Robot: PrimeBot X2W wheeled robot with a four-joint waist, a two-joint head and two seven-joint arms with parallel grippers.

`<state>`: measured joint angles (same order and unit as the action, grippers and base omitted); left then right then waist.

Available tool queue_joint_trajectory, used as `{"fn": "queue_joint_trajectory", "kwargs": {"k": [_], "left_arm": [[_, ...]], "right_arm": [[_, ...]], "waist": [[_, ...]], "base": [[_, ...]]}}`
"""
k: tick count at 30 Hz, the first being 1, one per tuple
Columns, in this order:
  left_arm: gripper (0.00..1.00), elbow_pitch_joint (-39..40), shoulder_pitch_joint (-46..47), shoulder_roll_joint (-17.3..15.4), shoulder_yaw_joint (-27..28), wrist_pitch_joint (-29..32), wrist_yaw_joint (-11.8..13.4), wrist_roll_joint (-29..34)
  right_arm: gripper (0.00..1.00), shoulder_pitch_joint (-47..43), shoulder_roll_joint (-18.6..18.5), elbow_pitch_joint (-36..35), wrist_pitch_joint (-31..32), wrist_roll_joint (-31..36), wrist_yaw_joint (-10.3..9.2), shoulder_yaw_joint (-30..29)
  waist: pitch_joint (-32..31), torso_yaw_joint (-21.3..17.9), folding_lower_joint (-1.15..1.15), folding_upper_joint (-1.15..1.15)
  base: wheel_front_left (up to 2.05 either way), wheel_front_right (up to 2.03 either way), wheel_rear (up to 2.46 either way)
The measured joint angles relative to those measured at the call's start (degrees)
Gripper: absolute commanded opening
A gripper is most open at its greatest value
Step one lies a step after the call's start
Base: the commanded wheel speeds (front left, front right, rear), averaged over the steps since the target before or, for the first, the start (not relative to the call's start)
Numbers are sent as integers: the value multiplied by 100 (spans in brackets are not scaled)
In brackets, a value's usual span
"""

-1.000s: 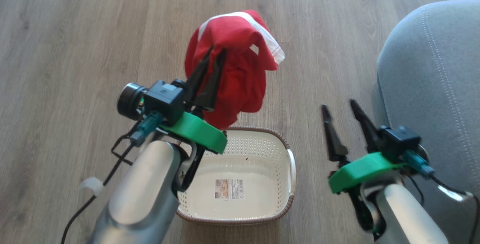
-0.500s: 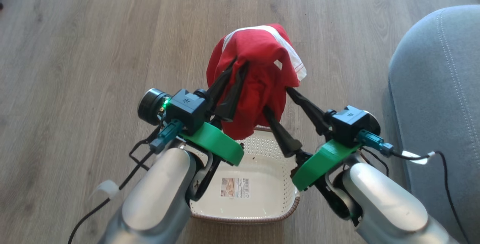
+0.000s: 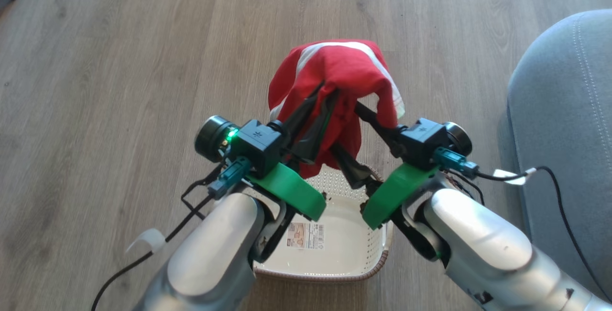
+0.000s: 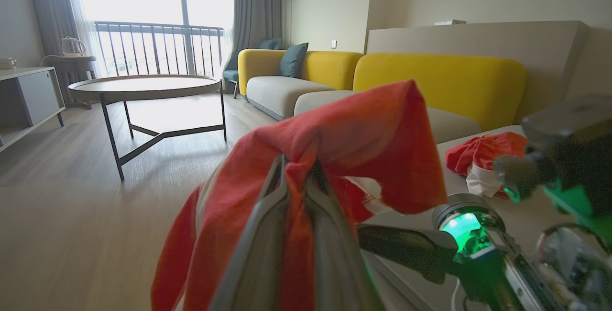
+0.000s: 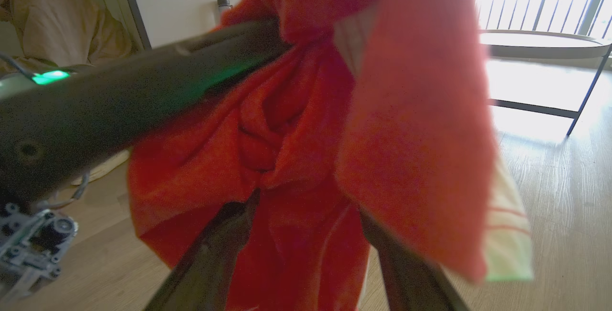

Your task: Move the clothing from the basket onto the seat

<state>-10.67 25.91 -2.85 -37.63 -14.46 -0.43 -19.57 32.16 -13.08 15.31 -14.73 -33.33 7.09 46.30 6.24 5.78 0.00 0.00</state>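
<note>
Gathered folds (image 5: pixel 267 141) are between my right gripper's fingers. The clothing (image 3: pixel 338 75) will stay bunched up and hang down on both sides when I carry it.
A red garment with white stripes, the clothing (image 3: pixel 334 74), hangs above the basket (image 3: pixel 375 263), a cream perforated tub with a brown rim. My left gripper (image 3: pixel 326 92) is shut on the cloth's bunched upper part (image 4: pixel 354 148). My right gripper (image 3: pixel 345 131) stands open, one finger on each side of the hanging cloth (image 5: pixel 296 110), tips hidden in its folds. The grey seat (image 3: pixel 564 110) lies to the right. Another red garment (image 4: pixel 483 158) lies on the seat (image 4: pixel 521 215). The basket's inside shows just a label sticker.
Wood floor surrounds the basket. A round low table (image 4: pixel 143 83) and a yellow sofa (image 4: pixel 430 76) stand further off. A person in pale clothes (image 5: pixel 62 28) sits at the room's edge. A cable (image 3: pixel 559 191) trails from my right wrist across the seat's front.
My right gripper has swung left from beside the seat and now straddles the hanging cloth with open fingers. The left gripper has kept its hold. The head camera has shifted slightly.
</note>
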Motion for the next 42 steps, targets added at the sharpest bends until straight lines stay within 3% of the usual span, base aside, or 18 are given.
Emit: {"fn": "queue_joint_trajectory", "kwargs": {"k": [6,8,15,16,19,32,42], "left_arm": [[0,-1,18,-1,-208,0,-2,-164],[0,-9,22,1,-249,0,2,-179],[0,-88,56,1,-248,-9,46,-179],[4,-88,57,1,-247,-10,45,-179],[99,-88,58,1,-245,-24,43,-179],[100,-315,52,2,-121,-24,-16,-152],[100,-531,10,-9,82,-25,-120,-15]], "right_arm": [[99,292,29,254,0,-96,0,307],[0,353,30,299,0,-111,0,312],[0,389,33,349,0,-110,0,221],[0,388,33,348,0,-109,0,200],[0,372,33,343,0,-90,0,129],[0,17,34,93,0,179,0,-426],[0,-339,32,-100,0,417,0,-1141]], "waist": [[20,71,0,0],[36,86,0,0],[68,72,0,0],[70,62,0,0],[70,30,0,0],[31,-136,0,0],[14,-550,0,0]], "base": [[0,0,0],[0,0,0],[0,0,0],[0,0,0],[0,0,0],[0,0,0],[0,0,0]]}}
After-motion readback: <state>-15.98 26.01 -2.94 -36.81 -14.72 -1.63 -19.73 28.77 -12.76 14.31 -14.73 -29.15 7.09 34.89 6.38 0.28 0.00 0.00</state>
